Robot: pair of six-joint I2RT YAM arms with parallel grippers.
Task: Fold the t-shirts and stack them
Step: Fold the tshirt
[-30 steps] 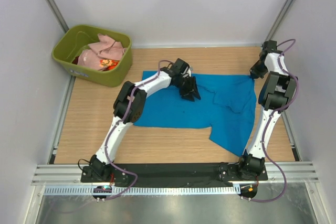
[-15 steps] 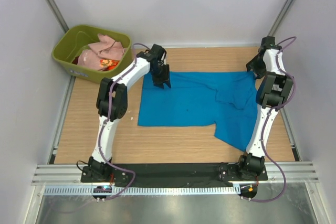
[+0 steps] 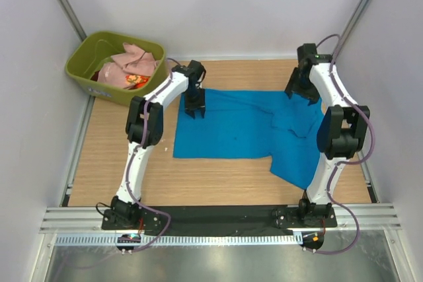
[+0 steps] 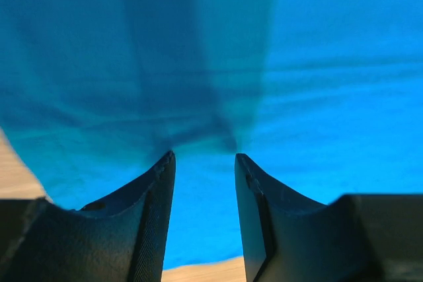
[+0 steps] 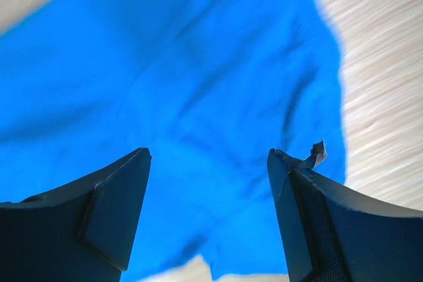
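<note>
My right gripper is open and the trailing sleeve's near end (image 3: pixel 295 168) lies flat amid open wood, so I'll go on moving toward its corner (image 3: pixel 305 187) until my fingers straddle cloth.
A bright blue t-shirt (image 3: pixel 231 130) lies spread flat on the wooden table, with one sleeve trailing toward the near right. My left gripper (image 3: pixel 195 109) hovers open over the shirt's far left corner. In the left wrist view blue cloth (image 4: pixel 317 64) shows past the left gripper (image 4: pixel 205 160), with nothing between the fingers. My right gripper (image 3: pixel 295 92) stands wide open over the far right part of the shirt. The right wrist view shows the right gripper (image 5: pixel 210 156) above creased blue cloth (image 5: pixel 198 64). A pale pink t-shirt (image 3: pixel 129 64) and a red-orange patterned one (image 3: pixel 137 81) lie bunched in the tub.
The olive-green tub (image 3: pixel 119 95) stands at the table's far left corner. Bare wood (image 3: pixel 112 150) lies left of the shirt and along the near edge. White walls close in on three sides, and the arm bases sit on a black rail (image 3: pixel 218 216).
My left gripper has moved from the shirt's middle to its far left corner. The right gripper has opened, let go of the far right corner and shifted left.
</note>
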